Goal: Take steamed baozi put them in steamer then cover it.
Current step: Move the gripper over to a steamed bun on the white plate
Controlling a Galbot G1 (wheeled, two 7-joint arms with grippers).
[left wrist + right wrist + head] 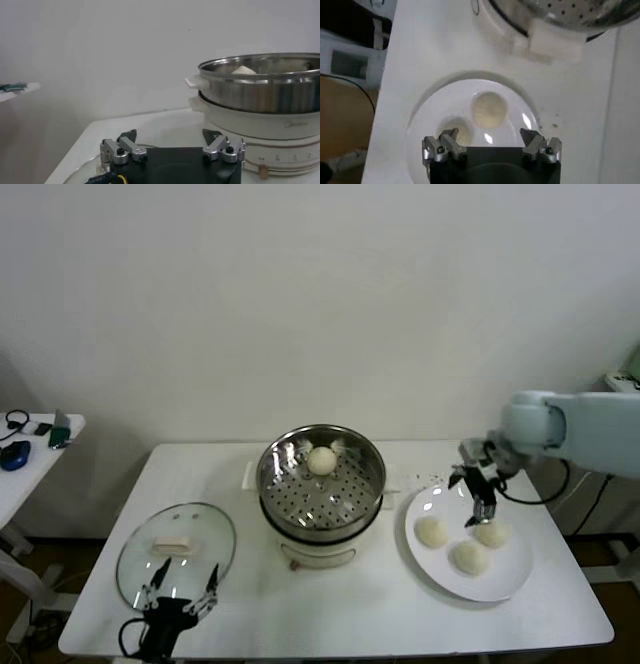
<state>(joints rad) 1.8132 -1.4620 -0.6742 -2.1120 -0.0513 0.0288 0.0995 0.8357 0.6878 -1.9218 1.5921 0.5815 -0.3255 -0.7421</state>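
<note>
The baozi (432, 532) closest to the steamer has a clear gap (451, 545) between it and the others on the white plate. It will come loose by itself when I lift it.
The steamer (320, 484) stands mid-table with one baozi (321, 460) on its perforated tray. Three more baozi (431, 531) (469, 557) (491, 533) lie on a white plate (505, 579) to its right. My right gripper (483, 514) hovers open and empty just above the plate's far side. In the right wrist view the gripper (490, 135) has two baozi (489, 109) (457, 131) ahead of its fingers. The glass cover (140, 559) with its cream handle (170, 543) lies flat at front left. My left gripper (185, 581) waits open at its near edge.
The left wrist view shows the left gripper (170, 135), the steamer (260, 82) on its white base and the top of the baozi (243, 70) inside. A side table (30, 439) with small items stands far left. The right wrist view shows the table's near edge (382, 100).
</note>
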